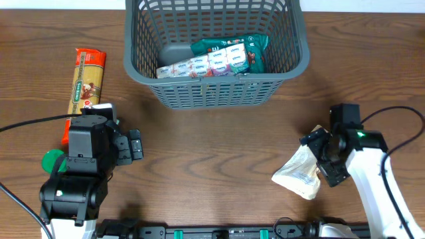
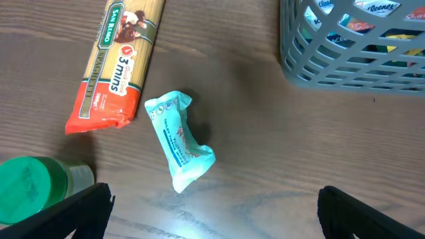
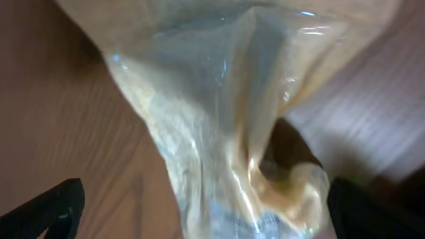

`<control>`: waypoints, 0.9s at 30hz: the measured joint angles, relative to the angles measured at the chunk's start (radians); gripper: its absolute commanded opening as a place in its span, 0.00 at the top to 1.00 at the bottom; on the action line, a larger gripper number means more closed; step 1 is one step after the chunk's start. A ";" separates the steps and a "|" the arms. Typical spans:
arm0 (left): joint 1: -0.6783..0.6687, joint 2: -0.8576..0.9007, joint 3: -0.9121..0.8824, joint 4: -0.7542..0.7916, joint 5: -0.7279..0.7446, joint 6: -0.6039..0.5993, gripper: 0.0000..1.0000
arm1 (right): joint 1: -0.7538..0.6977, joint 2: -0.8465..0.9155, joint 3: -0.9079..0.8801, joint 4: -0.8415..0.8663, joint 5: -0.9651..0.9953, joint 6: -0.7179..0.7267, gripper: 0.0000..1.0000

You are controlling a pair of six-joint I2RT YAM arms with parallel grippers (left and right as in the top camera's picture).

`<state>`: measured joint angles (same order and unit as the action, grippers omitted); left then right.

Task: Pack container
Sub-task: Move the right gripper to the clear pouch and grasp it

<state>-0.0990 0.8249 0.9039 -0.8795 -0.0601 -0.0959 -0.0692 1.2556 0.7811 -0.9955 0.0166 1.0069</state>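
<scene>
The beige bag's narrow part (image 3: 229, 179) fits between my right gripper's open fingers. I should keep going down until the fingers are on both sides of its crumpled folds (image 3: 255, 202), then close them.
The dark grey lattice container (image 1: 212, 89) stands at the back centre; its corner shows in the left wrist view (image 2: 345, 63). It holds a multipack of tissue packets (image 1: 212, 64) and a green bag (image 1: 255, 46). My right gripper (image 1: 322, 156) is open, its fingers (image 3: 206, 192) wide apart on either side of a clear beige bag (image 1: 299, 176) that fills the right wrist view (image 3: 219, 99). My left gripper (image 1: 135, 145) is open and empty (image 2: 212, 196), just short of a small teal packet (image 2: 178, 141) lying on the table.
A spaghetti packet (image 1: 87, 78) (image 2: 119, 60) lies at the left. A green-lidded bottle (image 1: 52, 160) (image 2: 30, 189) lies beside the left arm. The table is brown wood.
</scene>
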 measured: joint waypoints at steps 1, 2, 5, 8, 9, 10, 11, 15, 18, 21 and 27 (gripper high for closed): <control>0.000 0.000 0.000 0.000 0.000 0.000 0.02 | 0.000 0.016 -0.008 0.014 0.000 0.000 0.01; 0.000 0.000 0.000 0.000 0.000 0.000 0.02 | 0.000 0.032 -0.017 0.030 -0.001 -0.001 0.01; 0.000 0.000 0.000 0.000 0.000 0.000 0.02 | 0.000 0.074 -0.037 0.080 -0.002 -0.006 0.01; 0.000 0.000 0.000 0.000 0.000 0.000 0.02 | 0.000 0.114 -0.051 0.127 -0.002 -0.008 0.01; 0.000 0.000 0.000 0.000 0.000 0.000 0.02 | 0.000 0.127 -0.054 0.139 -0.002 -0.008 0.01; 0.000 0.000 0.000 0.000 0.000 0.000 0.01 | 0.000 0.142 -0.057 0.152 -0.002 -0.008 0.01; 0.000 0.000 0.000 0.000 0.000 0.000 0.01 | 0.000 0.153 -0.060 0.162 -0.002 -0.010 0.01; 0.000 0.000 0.000 0.000 0.000 0.000 0.01 | 0.000 0.211 -0.069 0.211 -0.002 -0.028 0.01; 0.000 0.000 0.000 0.000 0.000 0.000 0.02 | 0.000 0.251 -0.070 0.243 -0.002 -0.051 0.11; 0.000 0.000 0.000 0.000 0.000 0.000 0.02 | 0.000 0.271 -0.069 0.265 -0.008 -0.069 0.33; 0.000 0.000 0.000 0.000 0.000 0.000 0.01 | 0.002 0.273 -0.069 0.282 -0.007 -0.084 0.69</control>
<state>-0.0990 0.8249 0.9039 -0.8799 -0.0597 -0.0959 -0.0677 1.5288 0.7120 -0.7132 0.0097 0.9234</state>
